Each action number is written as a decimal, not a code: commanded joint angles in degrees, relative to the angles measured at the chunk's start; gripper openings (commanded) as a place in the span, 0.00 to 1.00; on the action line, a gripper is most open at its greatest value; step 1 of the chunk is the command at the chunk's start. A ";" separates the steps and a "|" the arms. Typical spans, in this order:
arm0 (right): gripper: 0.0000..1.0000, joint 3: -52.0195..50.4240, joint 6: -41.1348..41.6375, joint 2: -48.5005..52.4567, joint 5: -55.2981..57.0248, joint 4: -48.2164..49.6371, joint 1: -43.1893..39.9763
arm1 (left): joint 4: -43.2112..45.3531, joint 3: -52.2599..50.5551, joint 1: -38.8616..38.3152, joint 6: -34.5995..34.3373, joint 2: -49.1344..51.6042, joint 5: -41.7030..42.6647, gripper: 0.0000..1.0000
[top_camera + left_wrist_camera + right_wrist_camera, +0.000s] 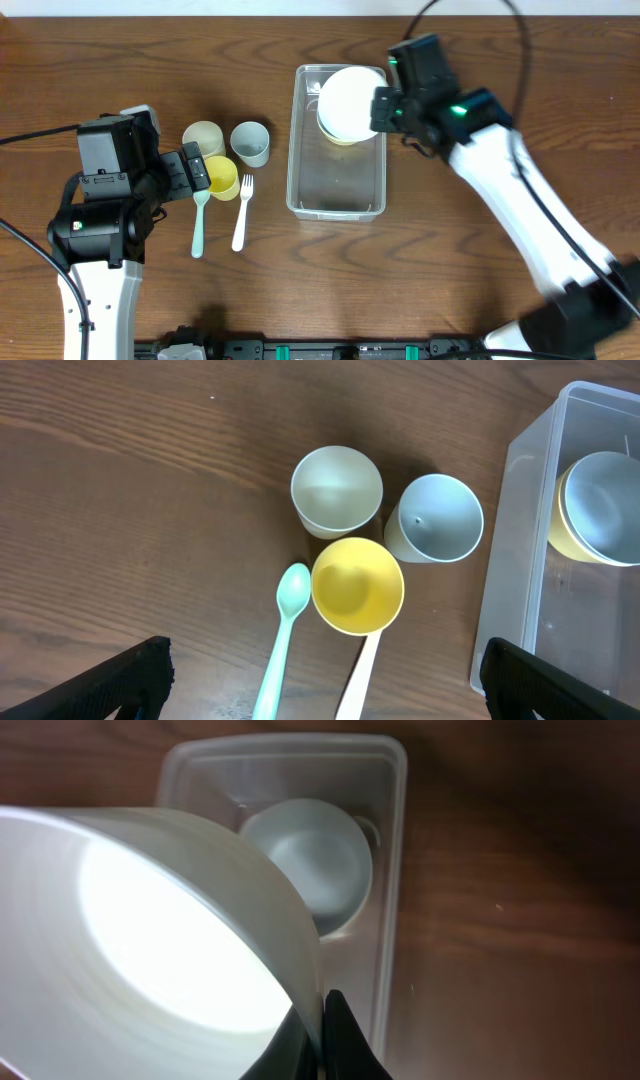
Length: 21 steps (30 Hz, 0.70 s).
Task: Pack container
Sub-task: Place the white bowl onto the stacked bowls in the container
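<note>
My right gripper is holding the white bowl (pixel 350 102) tilted above the nested bowls. It should let the white bowl go into the pale bowl (pixel 318 860), then close at the white bowl's rim and settle it level.
The clear container (pixel 337 205) stands at the table's middle. A yellow bowl (pixel 345 138) with a pale bowl nested in it sits at its far end, and shows in the left wrist view (pixel 600 510) and the right wrist view (pixel 315 860). My right gripper (pixel 385 108) is shut on the rim of a white bowl (pixel 350 100) and holds it tilted above those bowls; the fingers (pixel 322 1030) pinch the bowl's wall (pixel 150 940). My left gripper (pixel 197 172) is open and empty beside a yellow cup (pixel 220 177), its fingers (pixel 325 680) wide apart.
Left of the container stand a cream cup (pixel 203 138) and a light blue cup (pixel 250 142). A teal spoon (pixel 199 225) and a white fork (pixel 242 212) lie below them. In the left wrist view I see the cream cup (pixel 336 490), blue cup (pixel 435 518), yellow cup (pixel 357 585) and spoon (pixel 283 640).
</note>
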 commanded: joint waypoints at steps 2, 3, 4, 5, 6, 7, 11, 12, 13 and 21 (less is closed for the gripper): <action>0.01 -0.63 -0.28 7.43 0.61 4.81 -2.23 | 0.04 1.16 0.20 0.50 -0.09 -0.92 0.98; 0.01 -0.63 -0.74 8.50 -0.57 6.10 -2.84 | 0.04 1.16 0.20 0.50 -0.09 -0.90 0.98; 0.01 -0.63 -1.73 9.46 -2.64 7.63 -3.58 | 0.04 1.16 0.20 0.50 -0.09 -0.92 0.98; 0.01 -0.63 -2.34 10.25 -4.79 8.92 -4.28 | 0.04 1.16 0.20 0.50 -0.09 -0.92 0.98; 0.01 -0.63 -2.51 10.71 -6.62 9.75 -4.85 | 0.04 1.16 0.20 0.50 -0.09 -0.90 0.98; 0.01 -0.63 -2.56 10.95 -7.74 9.94 -5.25 | 0.04 1.16 0.20 0.50 -0.09 -0.92 0.98; 0.24 -0.63 -4.00 11.04 -8.20 10.36 -5.92 | 0.04 1.16 0.20 0.50 -0.09 -0.90 0.98; 0.32 -0.61 -5.33 11.02 -8.26 10.58 -5.92 | 0.04 1.16 0.20 0.50 -0.09 -0.92 0.98; 0.40 -0.61 -7.63 11.02 -9.22 10.80 -5.92 | 0.04 1.16 0.20 0.50 -0.09 -0.92 0.98; 0.50 1.44 -9.55 9.03 -12.26 4.11 -5.88 | 0.04 1.16 0.20 0.50 -0.09 -0.92 0.98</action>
